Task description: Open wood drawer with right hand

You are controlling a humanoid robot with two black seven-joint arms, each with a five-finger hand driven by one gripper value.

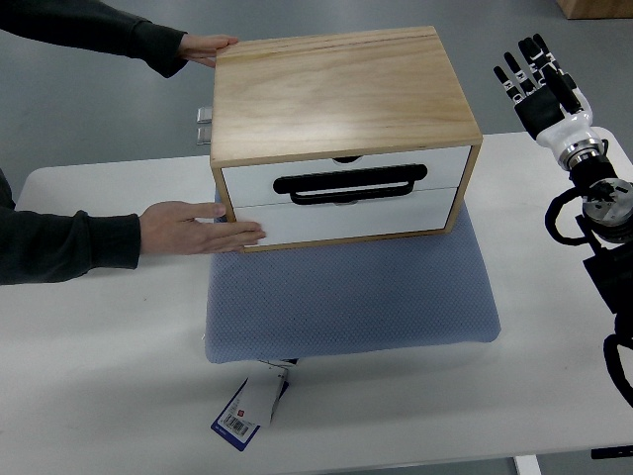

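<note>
My gripper will pull, and the upper drawer [348, 181] will slide straight out. The broad wooden box [338, 99] will stay in place because it sits squarely on the blue-grey mat.
A wooden drawer box [336, 89] with two white drawer fronts stands on a blue-grey mat [346, 302]. The upper drawer [346, 173] has a black handle [351, 183]; both drawers look shut. My right hand [539, 79] is raised to the right of the box, apart from it, fingers spread and holding nothing. A person's two hands steady the box: one hand [198, 228] at its lower left corner, the other hand [208, 47] at its back left edge.
The white table [109, 356] carries the mat. A small blue and white tag [247, 411] lies at the mat's front edge. A metal part [205, 126] shows left of the box. My right arm [608, 218] runs along the right edge.
</note>
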